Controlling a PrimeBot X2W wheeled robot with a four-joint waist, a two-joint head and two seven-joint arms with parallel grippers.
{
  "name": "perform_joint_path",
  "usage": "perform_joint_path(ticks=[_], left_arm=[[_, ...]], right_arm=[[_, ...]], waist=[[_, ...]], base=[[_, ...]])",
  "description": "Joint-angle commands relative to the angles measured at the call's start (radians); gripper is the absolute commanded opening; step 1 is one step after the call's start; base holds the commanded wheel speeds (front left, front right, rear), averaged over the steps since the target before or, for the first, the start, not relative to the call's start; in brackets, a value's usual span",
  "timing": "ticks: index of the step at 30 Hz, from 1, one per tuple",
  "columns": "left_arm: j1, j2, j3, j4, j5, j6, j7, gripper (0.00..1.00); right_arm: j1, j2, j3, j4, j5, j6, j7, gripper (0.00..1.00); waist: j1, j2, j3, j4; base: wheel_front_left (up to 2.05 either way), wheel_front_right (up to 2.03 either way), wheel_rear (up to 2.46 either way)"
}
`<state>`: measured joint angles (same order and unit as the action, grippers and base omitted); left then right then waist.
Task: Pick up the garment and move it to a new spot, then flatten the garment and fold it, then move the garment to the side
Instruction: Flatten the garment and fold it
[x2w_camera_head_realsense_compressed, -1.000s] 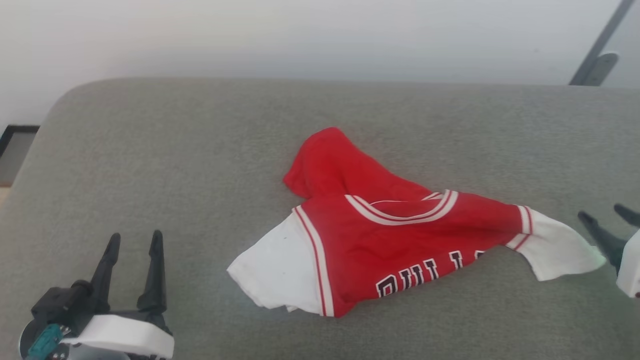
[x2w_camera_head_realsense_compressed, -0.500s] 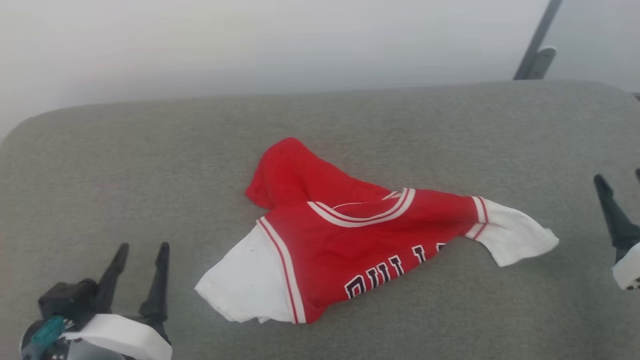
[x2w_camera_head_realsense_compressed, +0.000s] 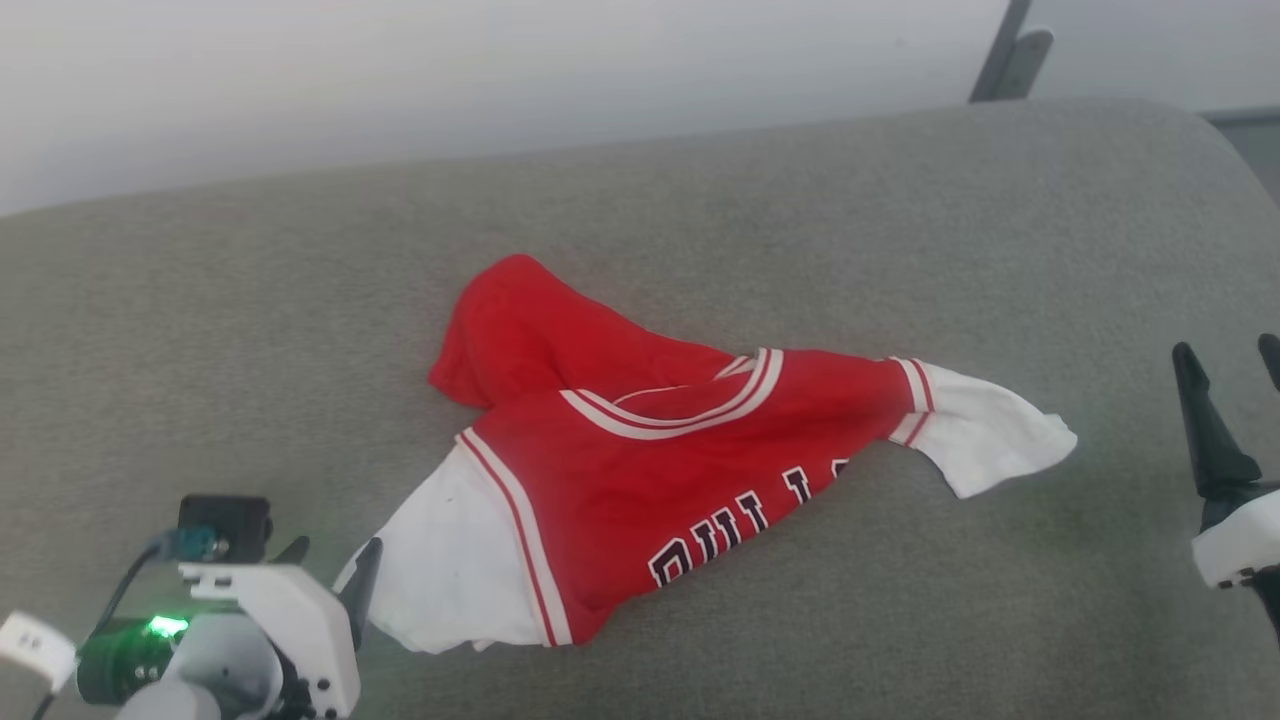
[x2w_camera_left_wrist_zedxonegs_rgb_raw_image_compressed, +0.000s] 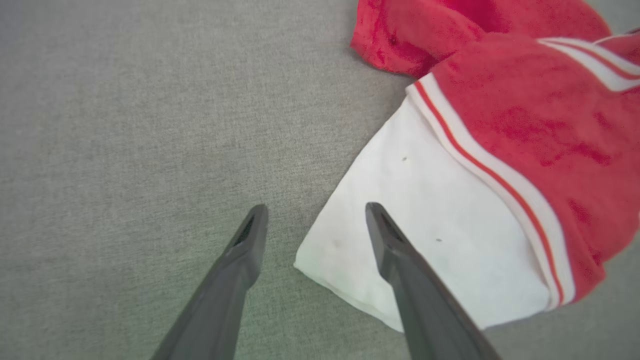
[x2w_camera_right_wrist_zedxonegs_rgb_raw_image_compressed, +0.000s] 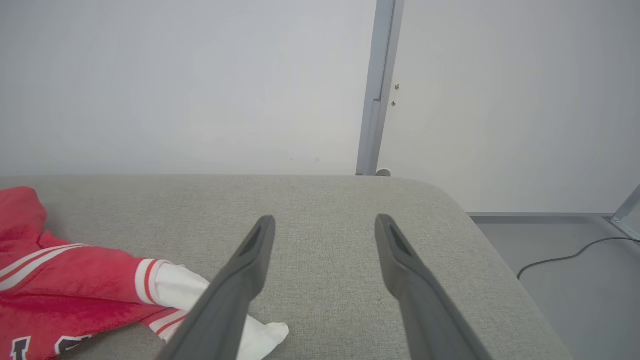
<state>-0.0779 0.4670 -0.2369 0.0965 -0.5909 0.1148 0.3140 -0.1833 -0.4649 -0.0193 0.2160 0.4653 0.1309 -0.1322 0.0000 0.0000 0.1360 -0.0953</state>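
Note:
The garment's hidden front (x2w_camera_head_realsense_compressed: 672, 492) will fall open when I pick the garment up by its sleeves, because the dark lettering is cut off at the tucked edge.
The garment (x2w_camera_head_realsense_compressed: 690, 470), red with white sleeves, striped trim and dark lettering, lies crumpled on the grey cushion (x2w_camera_head_realsense_compressed: 800, 220). My left gripper (x2w_camera_head_realsense_compressed: 335, 560) is open at the lower left, its tips at the edge of the near white sleeve (x2w_camera_head_realsense_compressed: 440, 570). In the left wrist view the left gripper (x2w_camera_left_wrist_zedxonegs_rgb_raw_image_compressed: 316, 210) straddles the corner of that sleeve (x2w_camera_left_wrist_zedxonegs_rgb_raw_image_compressed: 440, 215), and one finger overlaps the white cloth. My right gripper (x2w_camera_head_realsense_compressed: 1228, 350) stands open at the right edge, apart from the other white sleeve (x2w_camera_head_realsense_compressed: 985, 435). The right wrist view has the right gripper (x2w_camera_right_wrist_zedxonegs_rgb_raw_image_compressed: 324, 220) over bare cushion, with the garment (x2w_camera_right_wrist_zedxonegs_rgb_raw_image_compressed: 75, 280) at the lower left.
The cushion's rounded right end (x2w_camera_right_wrist_zedxonegs_rgb_raw_image_compressed: 475, 225) drops to a grey floor where a dark cable (x2w_camera_right_wrist_zedxonegs_rgb_raw_image_compressed: 565, 257) lies. A metal post (x2w_camera_right_wrist_zedxonegs_rgb_raw_image_compressed: 375, 85) stands against the pale wall behind. Bare cushion stretches left of the garment and around the right gripper.
The head camera has swung, shifting the whole picture left. My left gripper has moved up to the near white sleeve. The right gripper now stands farther from the other sleeve.

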Motion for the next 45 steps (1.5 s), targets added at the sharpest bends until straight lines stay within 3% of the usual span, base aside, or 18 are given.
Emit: perform_joint_path(ticks=[1,13,14,15,16,17,28,38,39,40,41,42,45], left_arm=[[-0.028,0.007,-0.007,0.008,-0.001,0.01,0.039,1.0],[-0.112,0.011,-0.068,0.101,-0.015,0.072,0.31,1.0],[-0.116,0.01,-0.074,0.113,-0.019,0.073,0.327,0.91],[-0.12,0.009,-0.084,0.116,-0.024,0.06,0.341,0.49],[-0.12,0.009,-0.084,0.116,-0.024,0.06,0.341,0.49],[-0.125,0.003,-0.089,0.117,-0.032,0.051,0.349,0.0],[-0.188,-0.017,-0.123,0.105,-0.015,0.007,0.305,0.0],[-0.226,-0.056,-0.166,0.099,0.003,-0.008,0.289,0.0],[-0.229,-0.06,-0.17,0.098,0.006,-0.009,0.288,0.0],[-0.231,-0.061,-0.174,0.098,0.007,-0.011,0.287,0.0],[-0.233,-0.063,-0.176,0.099,0.006,-0.012,0.286,0.0],[-0.234,-0.065,-0.178,0.099,0.006,-0.012,0.285,0.0],[-0.241,-0.067,-0.182,0.099,0.004,-0.014,0.284,0.0]], right_arm=[[0.015,0.006,0.003,-0.012,0.008,0.0,0.007,1.0],[0.034,-0.013,0.052,-0.049,0.064,0.0,0.052,1.0],[0.034,-0.016,0.06,-0.053,0.075,0.0,0.061,1.0],[0.035,-0.021,0.069,-0.057,0.086,0.0,0.069,1.0],[0.035,-0.021,0.069,-0.057,0.086,0.0,0.069,1.0],[0.035,-0.029,0.078,-0.062,0.096,0.0,0.077,1.0],[-0.037,-0.154,0.28,-0.073,0.252,0.0,0.208,1.0],[-0.162,-0.225,0.44,0.028,0.276,0.0,0.338,1.0],[-0.174,-0.227,0.457,0.039,0.277,0.0,0.346,0.79],[-0.186,-0.227,0.468,0.052,0.283,0.0,0.354,0.48],[-0.199,-0.226,0.477,0.066,0.289,0.0,0.356,0.31],[-0.208,-0.228,0.488,0.076,0.29,0.0,0.362,0.0],[-0.241,-0.234,0.517,0.097,0.298,0.0,0.368,0.0]], waist=[[0.0,0.0,0.017,-0.015],[0.0,0.0,0.073,-0.047],[0.0,0.0,0.076,-0.047],[0.0,0.0,0.079,-0.047],[0.0,0.0,0.079,-0.047],[0.0,0.0,0.081,-0.046],[0.0,0.0,0.112,-0.007],[0.0,0.0,0.133,0.056],[0.0,0.0,0.135,0.061],[0.0,0.0,0.137,0.066],[0.0,0.0,0.138,0.07],[0.0,0.0,0.139,0.073],[0.0,0.0,0.14,0.08]], base=[[0.0,0.0,0.0],[0.0,0.0,0.0],[0.0,0.0,0.0],[0.0,0.0,0.0],[0.0,0.0,0.0],[0.0,0.0,0.0],[0.0,0.0,0.0],[0.0,0.0,0.0],[0.0,0.0,0.0],[0.0,0.0,0.0],[0.0,0.0,0.0],[0.0,0.0,0.0],[0.0,0.0,0.0]])
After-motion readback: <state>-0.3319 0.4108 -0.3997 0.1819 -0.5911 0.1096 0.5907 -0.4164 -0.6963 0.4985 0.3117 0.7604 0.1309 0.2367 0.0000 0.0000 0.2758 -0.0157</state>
